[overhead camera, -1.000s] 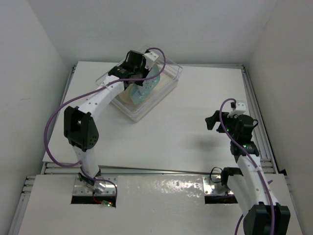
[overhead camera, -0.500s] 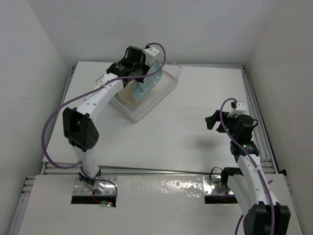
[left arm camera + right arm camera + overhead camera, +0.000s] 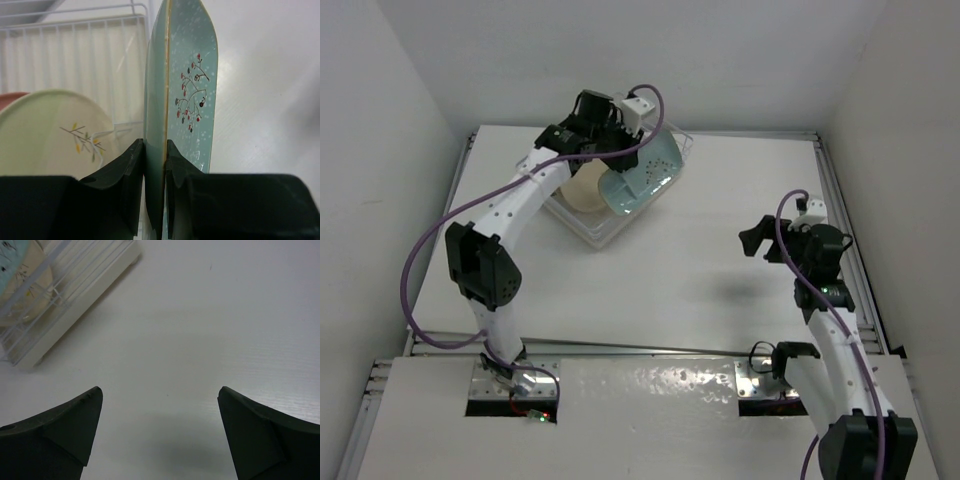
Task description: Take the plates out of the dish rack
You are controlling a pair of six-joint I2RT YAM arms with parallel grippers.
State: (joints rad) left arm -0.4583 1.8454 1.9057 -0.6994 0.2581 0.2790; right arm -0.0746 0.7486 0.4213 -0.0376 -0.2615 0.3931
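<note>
My open right gripper should keep going, as the mint-green plate's sprig end is free of my left gripper. My right gripper should move on toward that end's rim and close there.
My left gripper is shut on the edge of a pale mint-green plate with a dark sprig mark. It holds the plate tilted above the right side of the clear dish rack. A round cream-yellow plate leans inside the rack, to the left of the held one. A pink rim peeks out behind it. My right gripper hangs open over bare table at the right, with nothing between its fingers.
The rack sits at the back left of the white table, near the rear wall. A metal rail runs along the table's right edge beside my right arm.
My left gripper has raised the mint-green plate up and to the right out of the rack, turning its face upward. My right gripper has shifted slightly toward the back.
</note>
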